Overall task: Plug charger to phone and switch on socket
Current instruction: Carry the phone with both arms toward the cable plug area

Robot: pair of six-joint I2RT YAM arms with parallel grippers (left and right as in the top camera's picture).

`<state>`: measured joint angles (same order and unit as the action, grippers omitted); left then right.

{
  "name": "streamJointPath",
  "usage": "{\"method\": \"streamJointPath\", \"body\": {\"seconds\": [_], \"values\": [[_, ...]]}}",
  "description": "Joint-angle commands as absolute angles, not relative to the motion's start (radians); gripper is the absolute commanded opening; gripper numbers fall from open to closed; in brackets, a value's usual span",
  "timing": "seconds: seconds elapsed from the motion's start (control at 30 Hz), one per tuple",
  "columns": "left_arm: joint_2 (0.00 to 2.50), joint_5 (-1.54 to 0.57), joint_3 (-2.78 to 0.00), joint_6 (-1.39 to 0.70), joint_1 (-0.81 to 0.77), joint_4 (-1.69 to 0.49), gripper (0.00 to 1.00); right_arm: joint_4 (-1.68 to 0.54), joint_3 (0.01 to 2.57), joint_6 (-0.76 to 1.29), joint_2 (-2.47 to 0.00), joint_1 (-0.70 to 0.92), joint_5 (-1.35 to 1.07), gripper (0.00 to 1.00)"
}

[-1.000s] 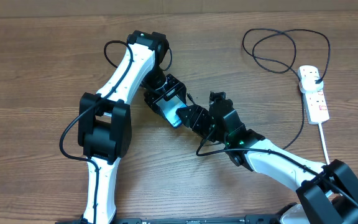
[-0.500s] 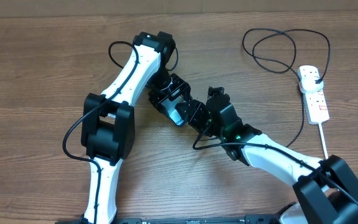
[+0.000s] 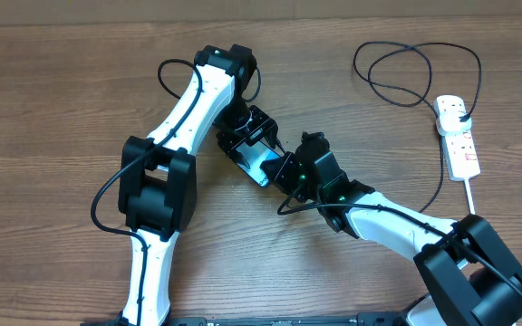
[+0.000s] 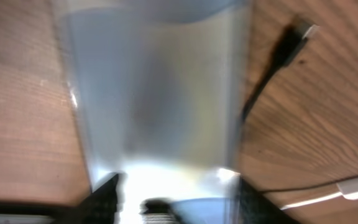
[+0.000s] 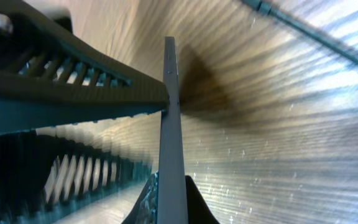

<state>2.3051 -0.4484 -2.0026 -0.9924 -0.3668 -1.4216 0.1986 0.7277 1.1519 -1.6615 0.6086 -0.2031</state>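
My right gripper covers the phone's end (image 3: 263, 177) near the connector tip, so my left gripper should back off and take the phone's long edge (image 3: 246, 168), freeing that end of the phone.
The phone (image 3: 263, 164), its screen glowing light blue, is held up off the table between both grippers. My left gripper (image 3: 254, 145) reaches down over it, and its fingers (image 4: 107, 198) press against the phone's (image 4: 154, 106) two long sides. My right gripper (image 3: 284, 169) is shut on the phone's end, seen edge-on in the right wrist view as a thin slab (image 5: 169, 143) pinched between the pads. The charger's connector tip (image 4: 303, 28) lies loose on the wood beside the phone. Its black cable (image 3: 397, 86) loops at the back right to a white plug (image 3: 457, 110) sitting in the socket (image 3: 460, 140).
The socket's thick white cord (image 3: 472, 204) runs toward the front right past my right arm's base. The table's far edge meets a brown wall along the top of the overhead view.
My right gripper slid left toward the phone and shut on its end. My left gripper's fingers narrowed against the phone's sides. The left arm shifted slightly right early on.
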Motion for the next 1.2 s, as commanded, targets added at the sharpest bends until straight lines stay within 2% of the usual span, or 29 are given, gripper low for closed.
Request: {"method": "streamJointPath", "body": {"seconds": [0.0, 0.07, 0.37, 0.57, 0.9, 1.17], "values": [[2.299, -0.450, -2.027, -0.925, -0.364, -1.427, 0.77, 0.189, 0.748, 1.145, -1.663, 0.606, -0.176, 0.04], [2.283, -0.477, -2.043, -0.869, -0.355, -1.425, 1.00, 0.172, 0.748, 1.143, -1.663, 0.594, -0.172, 0.04], [2.120, -0.340, -2.059, -0.640, -0.318, -1.439, 1.00, 0.176, 0.748, 1.103, -1.643, 0.473, -0.264, 0.04], [2.017, -0.266, -1.948, -0.624, -0.329, -1.396, 1.00, 0.182, 0.748, 1.103, -1.588, 0.381, -0.321, 0.04], [1.716, -0.395, -1.401, -0.628, -0.335, -0.934, 1.00, 0.204, 0.748, 1.096, -1.547, 0.320, -0.425, 0.04], [1.409, -0.411, -1.115, -0.584, -0.330, -0.683, 0.99, 0.227, 0.748, 1.101, -1.547, 0.319, -0.525, 0.04]]}}
